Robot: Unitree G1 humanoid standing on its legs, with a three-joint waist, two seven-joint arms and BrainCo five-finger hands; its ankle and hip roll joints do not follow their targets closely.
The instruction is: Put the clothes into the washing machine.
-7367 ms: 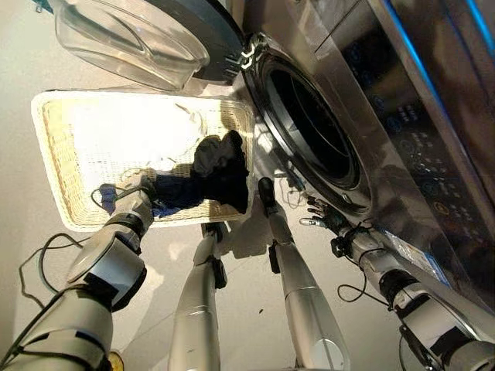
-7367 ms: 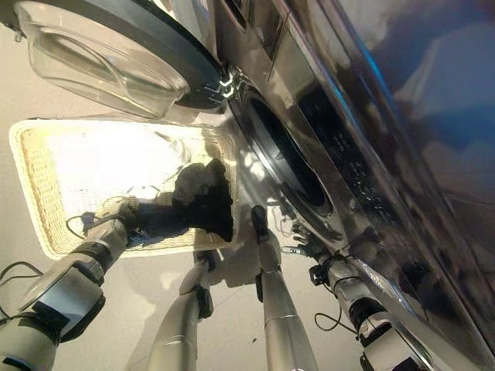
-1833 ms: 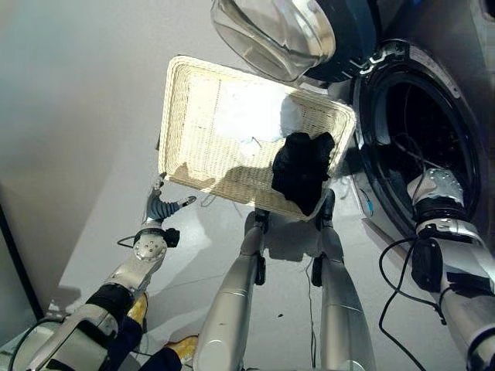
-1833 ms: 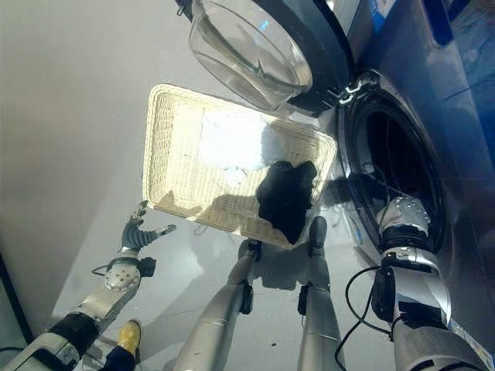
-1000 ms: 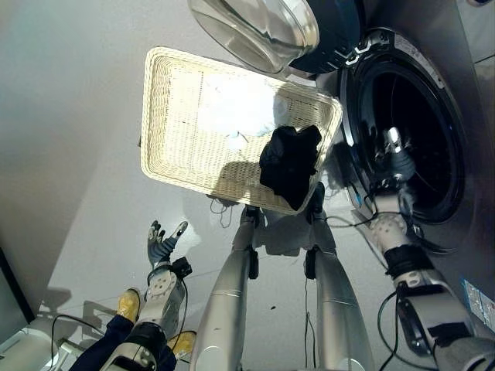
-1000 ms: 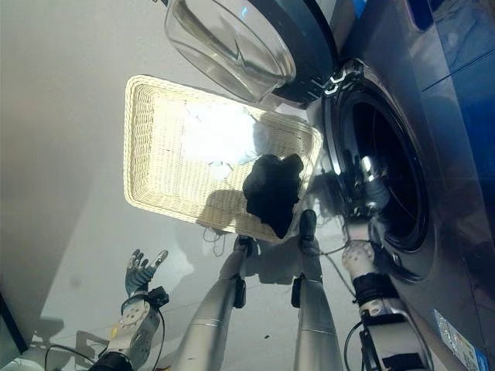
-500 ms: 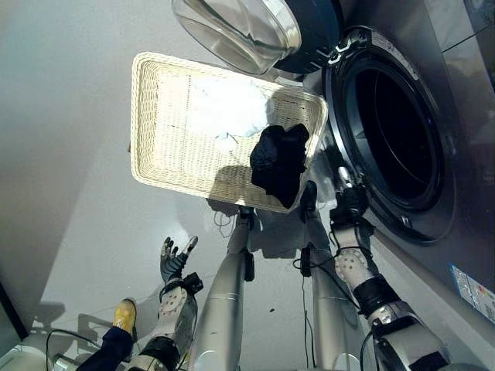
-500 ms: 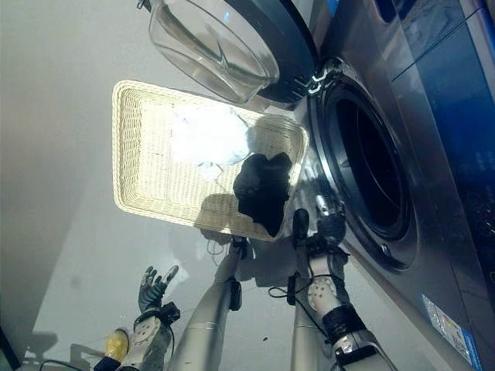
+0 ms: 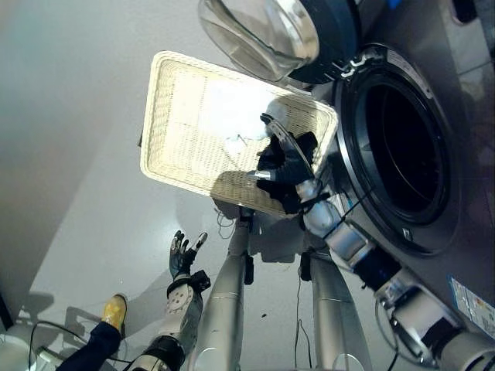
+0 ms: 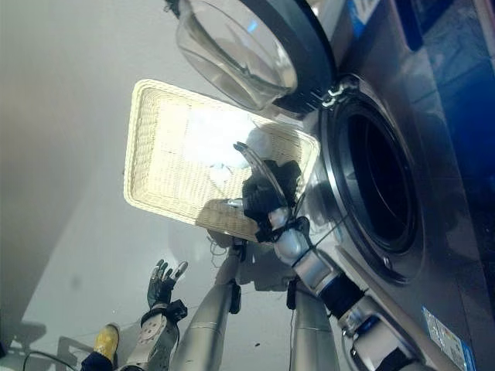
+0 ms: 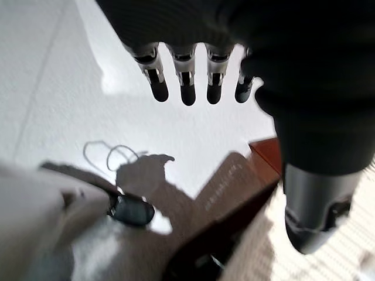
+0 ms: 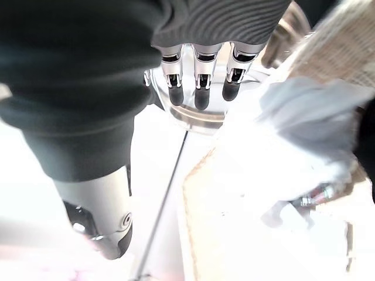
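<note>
The white cloth (image 9: 236, 112) is lying in loose, spread folds (image 12: 310, 120), so I expect a long tail of it to drag behind toward the basket when I carry it into the drum.
A black garment (image 9: 303, 145) lies over the corner of the wicker basket (image 9: 166, 100) nearest the washing machine. A white cloth (image 9: 232, 116) lies deeper in the basket and also appears in the right wrist view (image 12: 304, 111). My right hand (image 9: 282, 166) hovers over the black garment with fingers (image 12: 200, 88) straight and spread, holding nothing. The washer's drum opening (image 9: 398, 151) gapes dark on the right. My left hand (image 9: 184, 251) hangs low over the floor, open and holding nothing, fingers (image 11: 186, 82) straight.
The round glass washer door (image 9: 271, 31) is swung open above the basket's far side. A person's yellow shoe (image 9: 114, 311) stands on the floor near my left arm. Bare grey floor spreads to the left of the basket.
My right hand has swung from the drum's lower rim leftward to above the black garment in the basket. The left hand stays low and open. The camera has shifted slightly.
</note>
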